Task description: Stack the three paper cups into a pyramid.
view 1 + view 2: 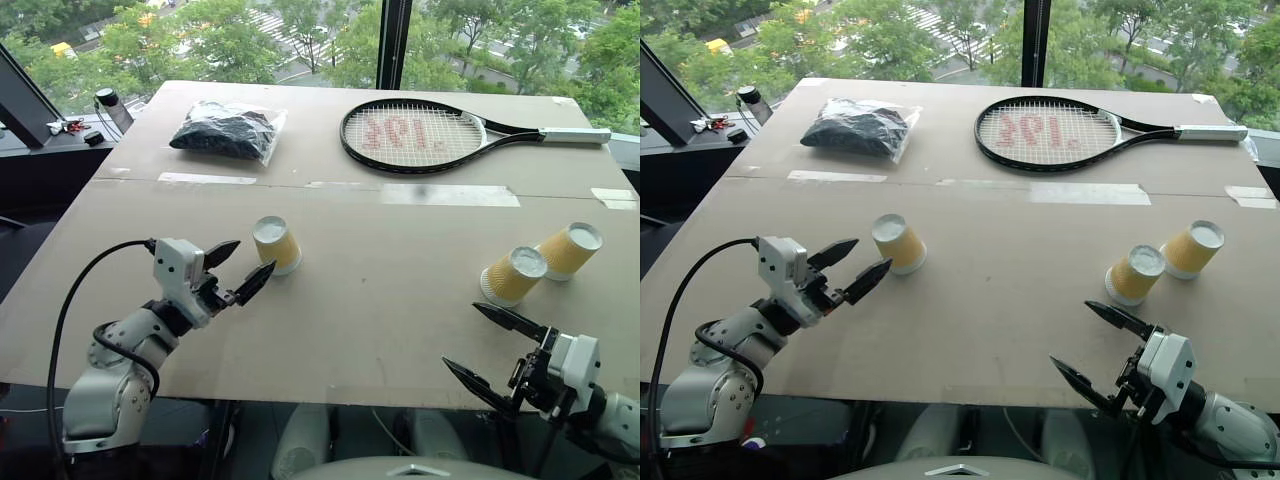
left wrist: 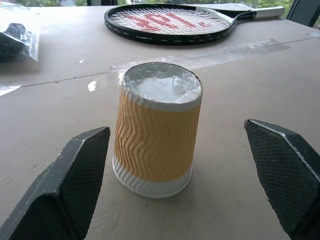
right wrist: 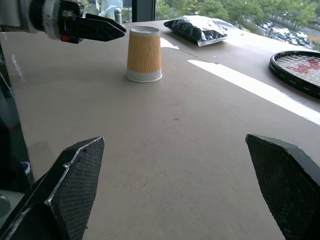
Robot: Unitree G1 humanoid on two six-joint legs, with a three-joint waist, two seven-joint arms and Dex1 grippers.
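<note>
The front paper cup [image 1: 515, 276] is standing on its own rim [image 1: 497, 297], so when I lift it, it will come loose and leave the rear cup standing.
Three yellow ribbed paper cups stand upside down on the brown table [image 1: 380, 290]. One cup [image 1: 277, 245] is on the left; my left gripper [image 1: 238, 267] is open just short of it, fingers level and aimed at it. In the left wrist view that cup [image 2: 157, 130] sits ahead of and between the open fingers, untouched. Two more cups [image 1: 514, 275] [image 1: 570, 250] stand side by side, with a small gap between them, on the right. My right gripper [image 1: 492, 345] is open near the table's front edge, below those two cups, and holds nothing.
A black tennis racket [image 1: 430, 135] lies at the back right of the table. A clear bag of dark stuff [image 1: 225, 130] lies at the back left. Tape strips [image 1: 450, 195] run across the table's seam. A window ledge with small items [image 1: 85, 125] is far left.
</note>
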